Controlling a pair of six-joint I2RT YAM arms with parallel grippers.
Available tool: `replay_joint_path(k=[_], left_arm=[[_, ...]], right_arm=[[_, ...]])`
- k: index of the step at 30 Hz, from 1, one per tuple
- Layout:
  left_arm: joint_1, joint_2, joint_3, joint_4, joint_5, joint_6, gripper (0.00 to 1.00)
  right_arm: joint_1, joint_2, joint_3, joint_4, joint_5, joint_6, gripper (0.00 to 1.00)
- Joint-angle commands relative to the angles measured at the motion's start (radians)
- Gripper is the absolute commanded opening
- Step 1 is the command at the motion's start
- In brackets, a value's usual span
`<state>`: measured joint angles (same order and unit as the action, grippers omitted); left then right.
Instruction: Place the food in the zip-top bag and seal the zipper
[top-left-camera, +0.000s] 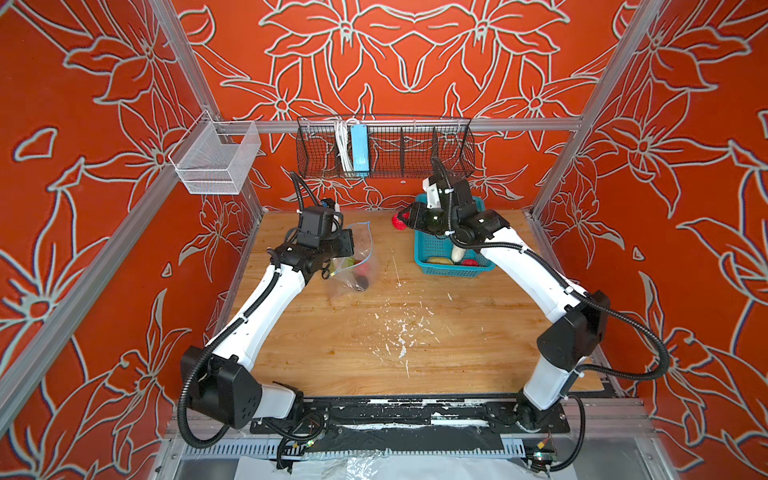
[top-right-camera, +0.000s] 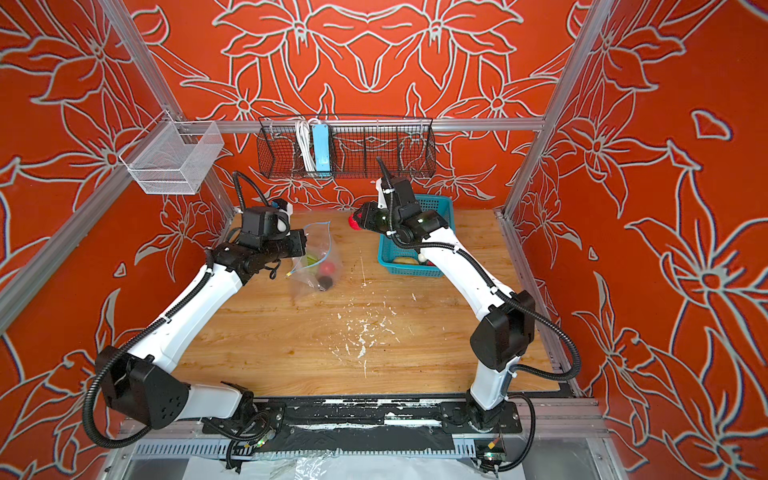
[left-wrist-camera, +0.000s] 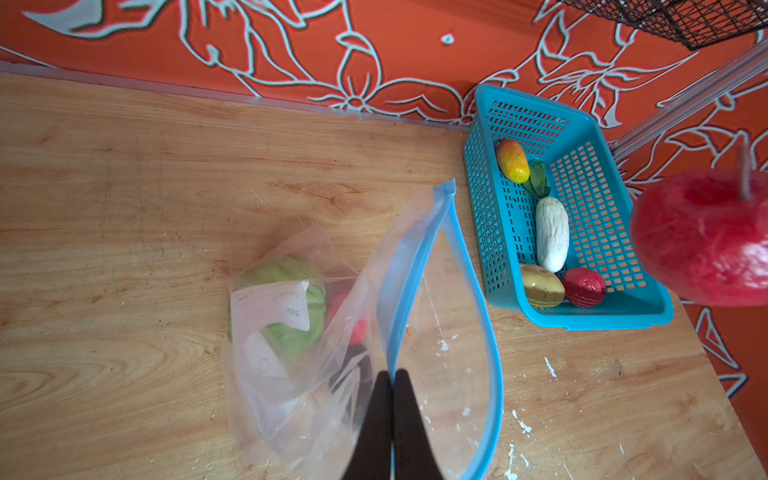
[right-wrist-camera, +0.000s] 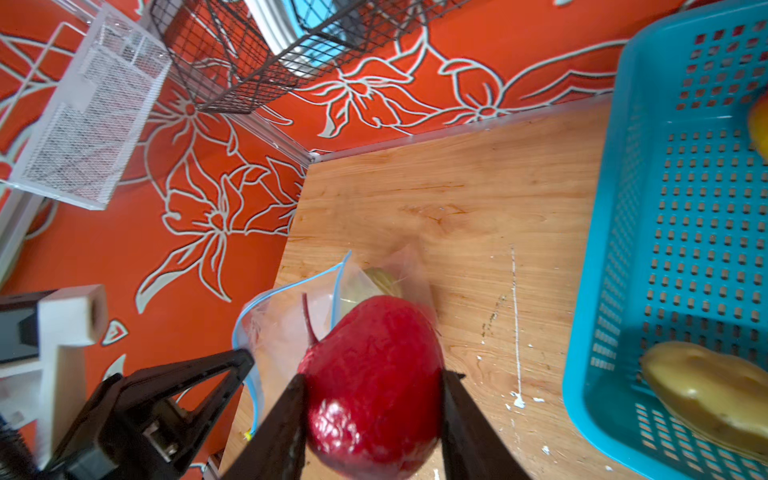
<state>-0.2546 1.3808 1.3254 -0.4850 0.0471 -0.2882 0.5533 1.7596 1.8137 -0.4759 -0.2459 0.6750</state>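
Note:
My right gripper keeps carrying the red fruit down until it hangs inside the bag (top-left-camera: 359, 254), as my left gripper holds the zip-top bag's opening (left-wrist-camera: 445, 344) wide.
The clear zip-top bag (left-wrist-camera: 440, 316) lies on the wooden table at the back left, and its mouth gapes in a loop of blue zipper (left-wrist-camera: 478, 291). My left gripper (left-wrist-camera: 392, 372) is shut on one lip of that mouth. Inside the bag are a green cabbage (left-wrist-camera: 299, 291), something red (top-left-camera: 362, 270) and a dark piece (top-left-camera: 362, 283). My right gripper (right-wrist-camera: 374, 374) is shut on a red fruit (right-wrist-camera: 374, 386) with a stem. It hangs above the table between the bag (top-left-camera: 353, 257) and the teal basket (left-wrist-camera: 598, 320), and shows in both top views (top-left-camera: 400, 221) (top-right-camera: 355, 219).
The teal basket holds a mango (left-wrist-camera: 513, 161), a green leaf (left-wrist-camera: 539, 180), a white radish (left-wrist-camera: 552, 235), a yellow-green fruit (left-wrist-camera: 541, 286) and a strawberry (left-wrist-camera: 584, 286). A black wire rack with a light-blue power strip (top-left-camera: 358, 149) and a white mesh bin (top-left-camera: 216, 160) hang on the frame.

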Motion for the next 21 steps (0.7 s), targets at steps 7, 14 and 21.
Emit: replay_joint_path(k=[7,14,21], left_arm=[[0.002,-0.031,-0.004,0.002,0.005,-0.004,0.0],[0.002,-0.034,-0.003,0.002,0.002,0.0,0.0],[0.002,-0.031,-0.003,0.002,0.0,0.003,0.0]], right_arm=[[0.072,0.024,0.05,0.011,-0.001,0.011,0.32],[0.122,0.072,0.085,0.031,-0.016,0.028,0.32],[0.167,0.144,0.13,0.027,-0.015,0.039,0.32]])
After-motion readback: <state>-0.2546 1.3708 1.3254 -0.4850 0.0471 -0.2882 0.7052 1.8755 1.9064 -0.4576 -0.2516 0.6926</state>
